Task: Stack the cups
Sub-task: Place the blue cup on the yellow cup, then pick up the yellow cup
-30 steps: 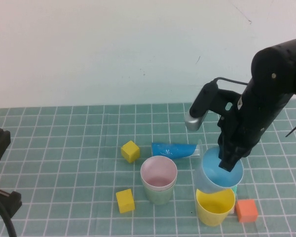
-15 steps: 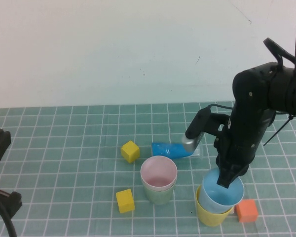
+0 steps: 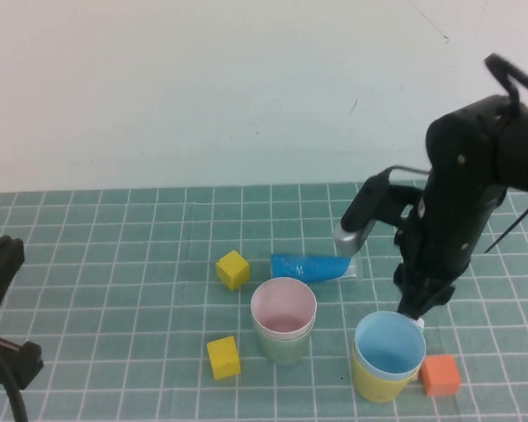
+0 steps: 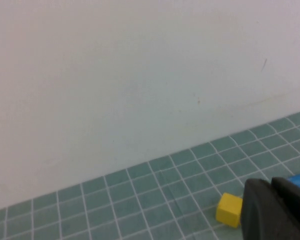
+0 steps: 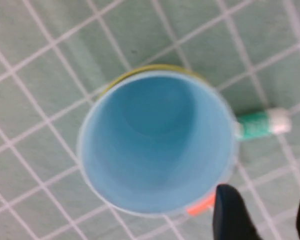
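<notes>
The yellow cup's rim (image 3: 378, 376) fits closely against the light blue cup, so I expect the yellow cup to come along when the robot lifts the light blue cup.
A light blue cup (image 3: 389, 349) sits nested in the yellow cup (image 3: 378, 385) at the front right. From the right wrist the light blue cup (image 5: 155, 145) shows from above, with the yellow cup's rim (image 5: 135, 74) around it. A pale pink cup (image 3: 283, 308) is nested in the pale green cup (image 3: 283, 349) at the middle. My right gripper (image 3: 415, 309) (image 5: 267, 215) hangs open and empty just behind the blue cup's rim. My left gripper (image 4: 270, 200) is shut and empty, and the left arm (image 3: 0, 272) stays at the table's left edge.
Close to the cups lie two yellow cubes (image 3: 233, 269) (image 3: 223, 358) and an orange cube (image 3: 440, 375). A blue tube (image 3: 310, 266) lies behind the pink cup. A small teal and white stick (image 5: 262, 124) rests beside the blue cup. A pale wall stands behind the table.
My right gripper lowered the light blue cup into the yellow cup, opened, and lifted back off it. The left arm has moved slightly to the right.
</notes>
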